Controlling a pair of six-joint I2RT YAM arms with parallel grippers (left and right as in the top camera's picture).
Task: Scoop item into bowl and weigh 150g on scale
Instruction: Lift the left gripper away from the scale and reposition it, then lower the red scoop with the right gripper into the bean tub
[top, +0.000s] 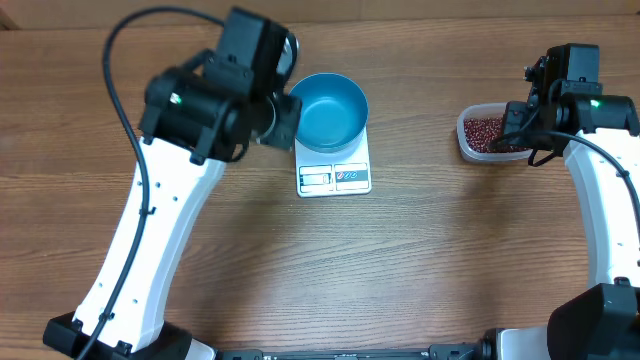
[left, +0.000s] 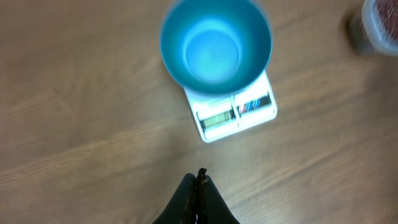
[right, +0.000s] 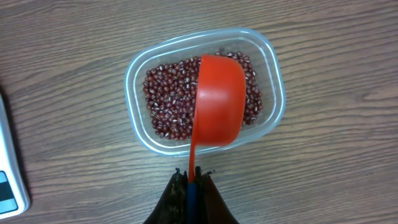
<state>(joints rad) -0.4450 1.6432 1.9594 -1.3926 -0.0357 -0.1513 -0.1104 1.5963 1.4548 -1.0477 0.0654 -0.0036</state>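
Observation:
The blue bowl (top: 334, 110) is standing on the white scale, so the robot's left gripper should go on pulling back until it opens over the wood (top: 314, 220) in front of the scale.
The blue bowl (top: 331, 108) (left: 215, 46) stands on the white scale (top: 334, 178) (left: 249, 112), and nothing shows inside it. The beans (right: 171, 99) (top: 483, 130) lie in a clear plastic tub (right: 140, 62) at the right. My right gripper (right: 194, 174) is shut on the thin handle of a red scoop (right: 217, 99). The scoop's cup sits over the beans with its rounded back toward the camera. My left gripper (left: 198, 177) is shut with nothing in it, up above bare table in front of the scale.
The left arm (top: 215, 95) reaches over the table just left of the bowl. The right arm (top: 575, 100) hangs over the tub's right side. Bare wood table (top: 420, 260) spreads in front of the scale and between scale and tub.

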